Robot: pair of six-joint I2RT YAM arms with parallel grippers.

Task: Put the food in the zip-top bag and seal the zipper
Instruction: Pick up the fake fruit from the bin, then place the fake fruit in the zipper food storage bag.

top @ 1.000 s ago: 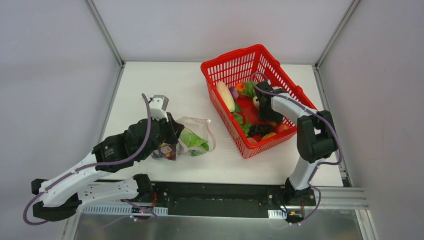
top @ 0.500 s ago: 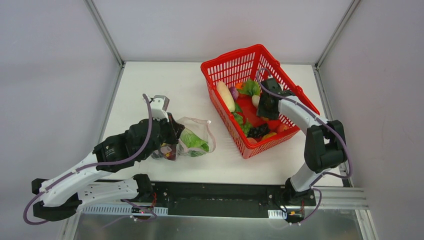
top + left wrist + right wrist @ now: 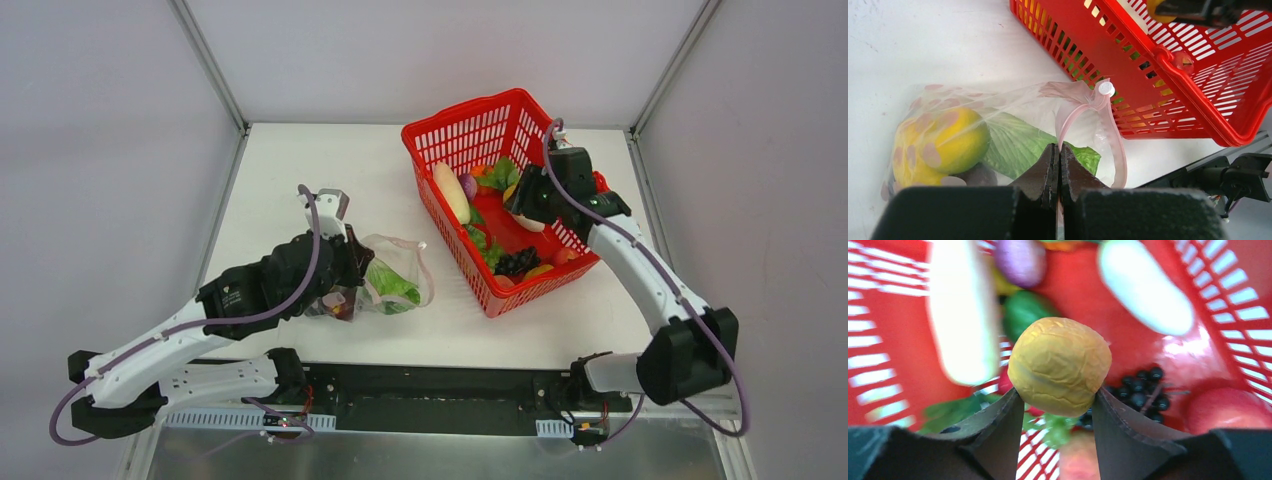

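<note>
I keep carrying the wrinkled yellow piece with my right gripper until it hangs over the green leaf inside [image 3: 393, 284], because the bag's opening [image 3: 424, 272] is open toward the basket.
The clear zip-top bag [image 3: 398, 280] lies on the table left of the basket. It holds a yellow round piece [image 3: 955, 142], a green leaf [image 3: 1018, 147] and a dark purple piece [image 3: 979, 175]. My left gripper [image 3: 1059, 150] is shut on the pink zipper strip [image 3: 1068, 112] at the bag's mouth; it also shows in the top view [image 3: 352, 265]. My right gripper [image 3: 1058, 395] is shut on a wrinkled yellow round piece [image 3: 1060, 365] and holds it above the basket. In the top view this gripper [image 3: 525, 200] hovers over the basket's right half.
The red mesh basket [image 3: 470, 125] stands at the back right, with a long white piece [image 3: 450, 192], a purple piece [image 3: 467, 185], dark grapes [image 3: 517, 262] and green leaves [image 3: 500, 172] inside. Its red handle [image 3: 1198, 100] lies close to the bag's mouth. Frame posts border the table.
My right gripper has risen out of the basket with the yellow piece and its arm has swung out to the right. My left arm has shifted slightly, still holding the bag's edge.
</note>
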